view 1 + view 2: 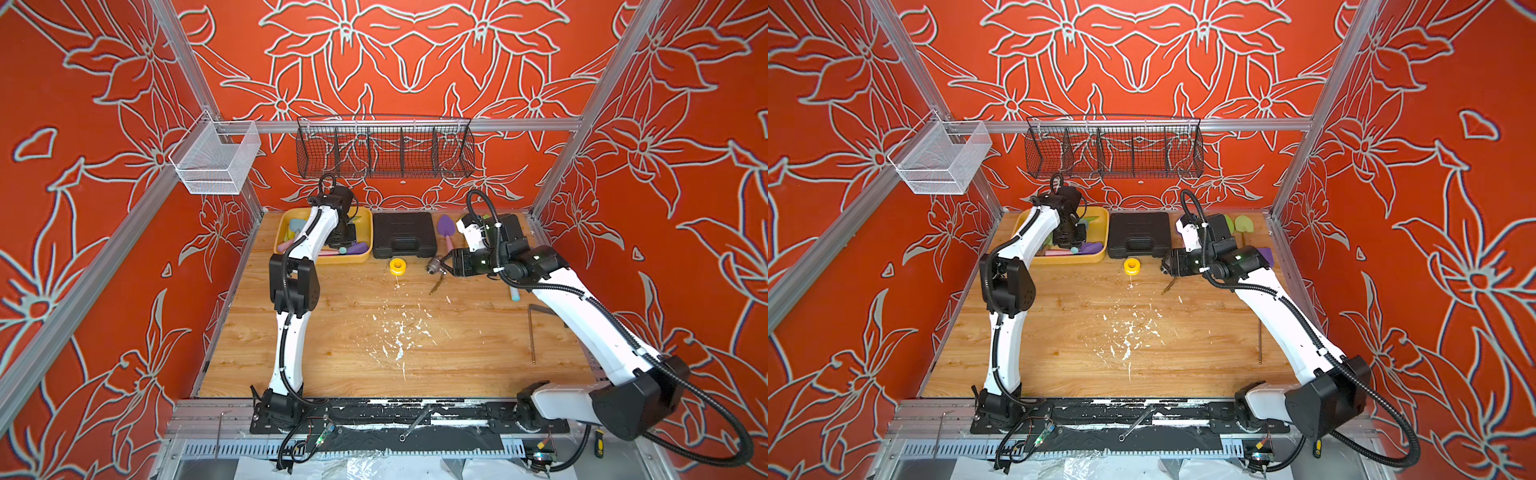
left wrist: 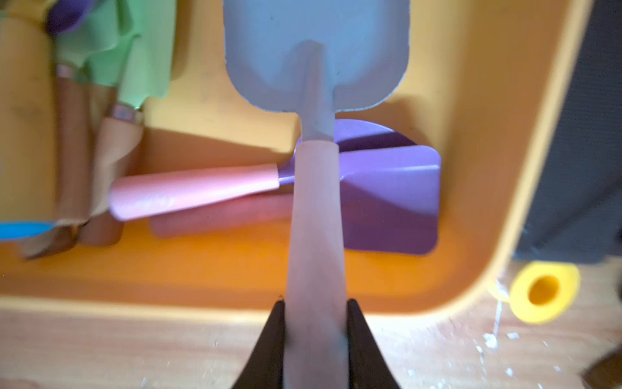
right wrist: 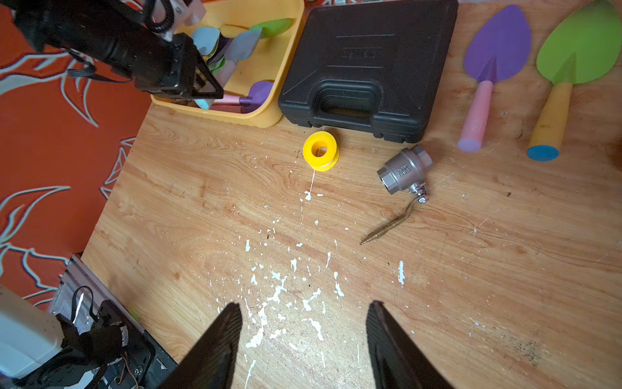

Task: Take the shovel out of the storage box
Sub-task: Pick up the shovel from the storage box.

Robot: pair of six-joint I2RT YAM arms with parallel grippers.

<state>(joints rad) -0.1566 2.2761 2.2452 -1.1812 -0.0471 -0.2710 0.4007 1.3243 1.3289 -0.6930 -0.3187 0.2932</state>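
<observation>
I should go on moving my open right gripper toward the shovel's neck (image 2: pixel 317 126) until its fingers close there, because my left gripper leaves the shovel's handle free near the blade (image 2: pixel 316 201).
The shovel (image 2: pixel 316 57) has a grey-blue blade and a pale pink handle (image 2: pixel 316 219). My left gripper (image 2: pixel 315 303) is shut on that handle, both black fingers pressed against its sides. The blade hangs over the inside of the yellow storage box (image 2: pixel 488 168), which stands at the table's back left in both top views (image 1: pixel 332 261) (image 1: pixel 1067 261). The left arm reaches over the storage box and hides much of it there. My right gripper (image 3: pixel 304 306) is open and holds nothing, hovering over bare wood near the table's middle right (image 1: pixel 444 264).
More shovels lie in the box: a purple scoop (image 2: pixel 387 195) and a green one (image 2: pixel 134 50). A black tool case (image 1: pixel 404 235), yellow tape roll (image 1: pixel 397 266) and metal valve (image 3: pixel 404 170) sit beside it. Purple (image 3: pixel 498 47) and green (image 3: pixel 579 50) shovels lie back right.
</observation>
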